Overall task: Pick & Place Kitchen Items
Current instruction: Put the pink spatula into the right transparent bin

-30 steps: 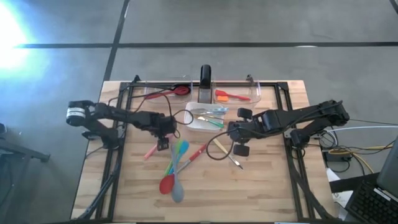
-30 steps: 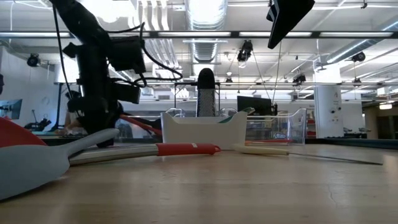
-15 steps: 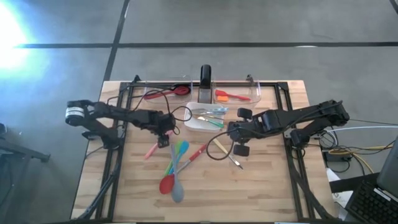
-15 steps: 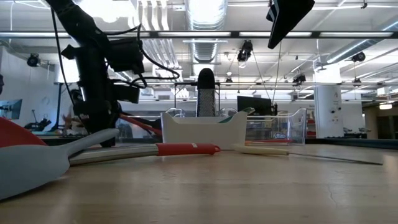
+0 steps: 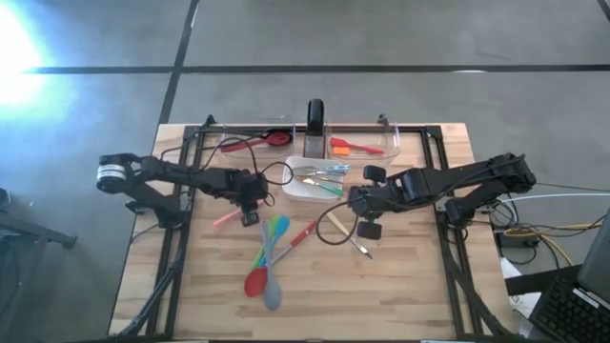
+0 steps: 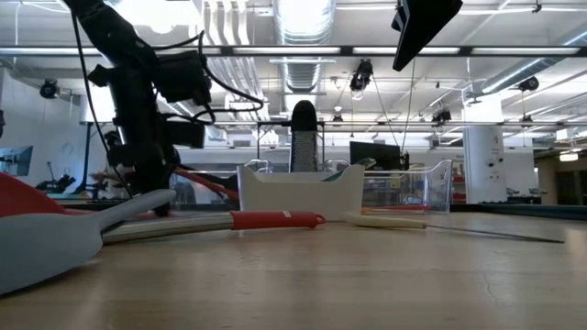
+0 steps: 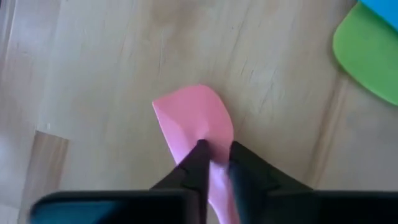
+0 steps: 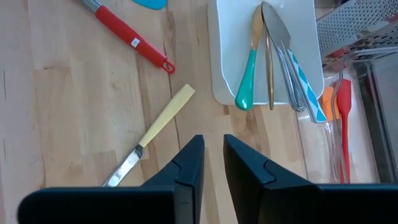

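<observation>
The pink spatula's flat head [image 7: 211, 134] has my left gripper's fingers closing over it inside its edge, so next I open them wide and straddle both edges [image 7: 198, 118] before lifting.
A pink silicone spatula [image 5: 227, 219] is left of centre, and its head [image 7: 193, 115] is near the middle of the left wrist view. My left gripper [image 5: 250, 210] stands over it, nearly shut but not holding it [image 7: 214, 163]. My right gripper [image 5: 355, 202] hovers just right of the white dish [image 5: 307, 193]. Its fingers [image 8: 213, 152] are open by a narrow gap, with nothing between them. Blue, green, red and grey spoons [image 5: 267, 255] lie fanned out at the table's middle. A red-handled utensil [image 5: 301, 233] and a cream-handled knife [image 5: 343, 232] lie beside them. My left gripper has its two fingers close together over the pink spatula's flat head. The fingers come from above, pointing down, and are over the spatula. Whether the spatula is off the table I cannot tell.
The white dish holds several pieces of cutlery [image 8: 267, 56]. Two clear bins stand along the far edge, one with a red spoon [image 5: 255, 142] and one with an orange spatula [image 5: 351, 147]. A dark upright post [image 5: 315, 116] stands between them. Bare wood lies toward the near edge.
My left gripper has closed over the pink spatula's head and shifted slightly toward the table's far edge. Whether the spatula has been picked up I cannot tell.
</observation>
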